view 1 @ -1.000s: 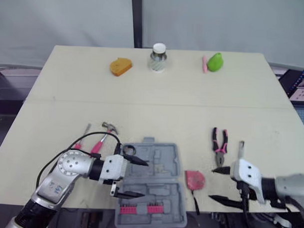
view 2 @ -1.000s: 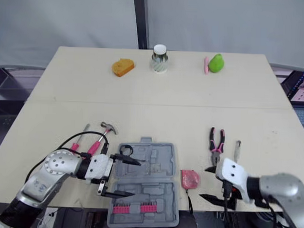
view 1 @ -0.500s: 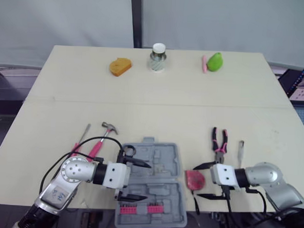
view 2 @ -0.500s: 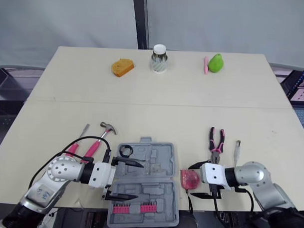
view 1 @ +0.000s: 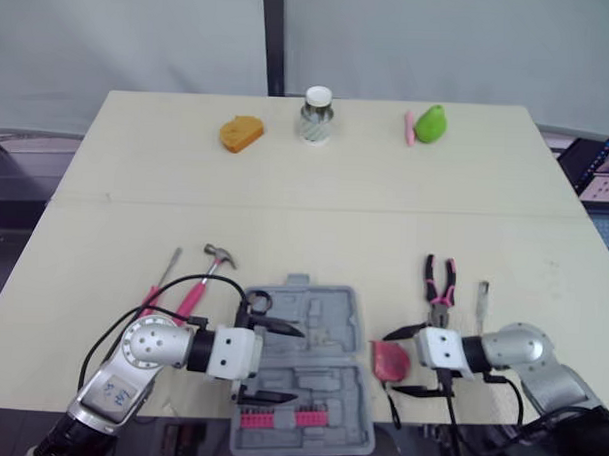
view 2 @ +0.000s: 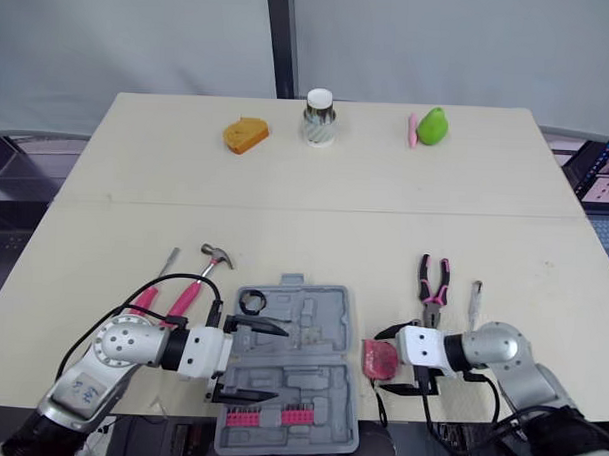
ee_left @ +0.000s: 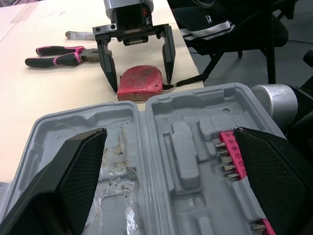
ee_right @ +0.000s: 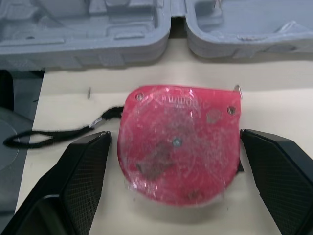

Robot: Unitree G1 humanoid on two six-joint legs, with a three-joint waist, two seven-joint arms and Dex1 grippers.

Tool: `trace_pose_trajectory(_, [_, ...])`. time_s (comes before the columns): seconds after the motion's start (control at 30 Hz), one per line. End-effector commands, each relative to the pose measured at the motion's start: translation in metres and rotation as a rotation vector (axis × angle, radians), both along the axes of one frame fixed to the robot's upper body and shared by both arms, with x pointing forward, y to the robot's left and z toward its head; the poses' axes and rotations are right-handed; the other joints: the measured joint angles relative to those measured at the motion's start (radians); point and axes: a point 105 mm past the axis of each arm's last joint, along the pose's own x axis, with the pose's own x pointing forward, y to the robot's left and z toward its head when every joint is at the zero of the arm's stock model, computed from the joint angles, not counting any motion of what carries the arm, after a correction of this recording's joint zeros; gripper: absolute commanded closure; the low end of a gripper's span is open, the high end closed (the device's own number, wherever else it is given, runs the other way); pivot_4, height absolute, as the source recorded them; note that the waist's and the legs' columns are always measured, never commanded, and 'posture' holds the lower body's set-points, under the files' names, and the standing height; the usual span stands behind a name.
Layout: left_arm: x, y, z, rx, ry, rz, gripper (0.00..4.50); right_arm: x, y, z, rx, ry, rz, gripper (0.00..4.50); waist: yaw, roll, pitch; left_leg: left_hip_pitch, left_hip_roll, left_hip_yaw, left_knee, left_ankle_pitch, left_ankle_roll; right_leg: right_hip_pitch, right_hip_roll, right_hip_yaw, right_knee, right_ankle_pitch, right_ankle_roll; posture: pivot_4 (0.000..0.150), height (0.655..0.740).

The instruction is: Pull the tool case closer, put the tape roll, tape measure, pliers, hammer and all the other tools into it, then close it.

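Observation:
The tape measure point(view 1: 385, 384) has the black strap point(view 1: 393, 409) joined to it, so the strap will trail along behind into the tool case when I carry the tape measure.
The grey tool case point(view 1: 315, 358) lies open at the table's front edge, with pink bits in its near half. My left gripper point(view 1: 278, 362) is open, its fingers point(ee_left: 80, 166) spread over the case's left side. A black tape roll point(view 1: 259, 302) sits at the case's far left corner. My right gripper point(view 1: 404, 361) is open, straddling the red tape measure point(ee_right: 178, 144) without touching it. Pink-handled pliers point(view 1: 439, 289) lie just beyond it. The pink-handled hammer point(view 1: 208, 273) lies left of the case.
A thin screwdriver point(view 1: 167, 270) lies beside the hammer and a small grey tool point(view 1: 482, 297) right of the pliers. An orange object point(view 1: 241, 133), a white-lidded jar point(view 1: 316, 114) and a green object point(view 1: 429, 123) stand along the far edge. The tape measure's black strap point(ee_right: 49, 132) trails off the table's front.
My right gripper swung left from the front right corner to straddle the tape measure. My left gripper shifted slightly right over the case.

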Motion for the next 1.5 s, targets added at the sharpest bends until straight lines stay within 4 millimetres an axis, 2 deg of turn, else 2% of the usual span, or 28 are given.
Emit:
trace_pose_trajectory(0.03, [-0.005,-0.007,0.007,-0.022,-0.019,-0.03,0.0,0.002,0.001,0.003,0.018,-0.015,-0.019,0.03,0.0,0.0,0.0,0.0,0.0,0.0,0.0,0.0,0.0,0.0,0.0,0.0,0.0,0.0,0.0,0.15,0.74])
trace_pose_trajectory(0.37, [-0.005,-0.008,0.006,-0.027,-0.012,-0.026,0.0,0.001,0.0,0.001,0.027,-0.01,-0.061,0.03,0.0,0.0,0.0,0.0,0.0,0.0,0.0,0.0,0.0,0.0,0.0,0.0,0.0,0.0,0.0,0.15,0.74])
trace_pose_trajectory(0.47, [-0.005,-0.009,0.006,-0.031,-0.01,-0.024,0.0,0.0,-0.001,0.001,0.027,-0.012,-0.063,0.79,0.0,0.0,0.0,0.0,0.0,0.0,0.0,0.0,0.0,0.0,0.0,0.0,0.0,0.0,0.0,0.15,0.74])
trace_pose_trajectory(0.53, [-0.004,-0.008,0.006,-0.036,-0.008,-0.015,0.0,-0.001,0.0,0.003,0.038,-0.009,-0.064,1.56,0.0,0.0,0.0,0.0,0.0,0.0,0.0,0.0,0.0,0.0,0.0,0.0,0.0,0.0,0.0,0.15,0.74])
trace_pose_trajectory(0.63, [0.001,-0.007,0.011,-0.074,-0.013,0.048,0.0,-0.003,0.0,0.011,0.058,-0.01,-0.068,1.56,0.0,0.0,0.0,0.0,0.0,0.0,0.0,0.0,0.0,0.0,0.0,0.0,0.0,0.0,0.0,0.15,0.74])
trace_pose_trajectory(0.7, [0.007,-0.003,0.014,-0.096,-0.017,0.11,0.0,-0.001,-0.001,0.025,0.071,-0.001,-0.088,1.56,0.0,0.0,0.0,0.0,0.0,0.0,0.0,0.0,0.0,0.0,0.0,0.0,0.0,0.0,0.0,0.15,0.74])
trace_pose_trajectory(0.8, [0.014,0.007,0.016,-0.139,0.009,0.216,0.0,0.0,0.002,0.058,0.068,0.023,-0.089,1.56,0.0,0.001,0.0,0.0,0.0,0.0,0.0,0.0,0.0,0.0,0.0,0.0,0.0,0.0,0.0,0.15,0.74])
trace_pose_trajectory(0.93, [0.018,0.017,0.019,-0.252,0.076,0.357,0.0,0.007,0.013,0.097,-0.078,-0.013,-0.051,1.56,-0.003,0.001,0.0,0.0,0.001,0.0,0.0,0.0,0.0,0.0,0.0,0.001,0.0,0.0,0.0,0.15,0.74])
trace_pose_trajectory(1.07, [0.013,0.016,0.011,-0.261,0.079,0.375,0.0,0.016,0.032,0.114,-0.209,-0.038,-0.054,1.56,0.001,0.001,0.0,0.0,0.001,-0.001,0.0,-0.001,-0.001,0.0,0.001,0.0,-0.001,0.0,0.0,0.15,0.74])
trace_pose_trajectory(1.17, [0.013,0.012,0.006,-0.263,0.068,0.386,0.0,0.021,0.046,0.114,-0.271,-0.056,-0.06,1.56,0.005,0.001,0.0,-0.002,0.0,-0.002,0.001,-0.001,-0.001,0.0,0.0,0.0,-0.001,0.0,0.0,0.15,0.74])
trace_pose_trajectory(1.33, [0.018,0.017,-0.006,-0.256,0.036,0.415,0.0,0.036,0.062,0.097,-0.377,-0.124,-0.073,1.56,-0.001,0.001,0.0,-0.002,0.0,-0.002,0.001,-0.001,-0.001,-0.001,0.0,0.0,-0.001,0.0,0.0,0.15,0.74])
trace_pose_trajectory(1.5, [0.02,0.015,-0.01,-0.274,0.027,0.426,0.0,0.049,0.083,0.088,-0.399,-0.14,-0.094,1.56,-0.004,0.001,0.0,-0.002,0.0,-0.002,0.001,-0.001,-0.001,-0.002,0.0,0.0,0.0,0.0,0.0,0.15,0.74])
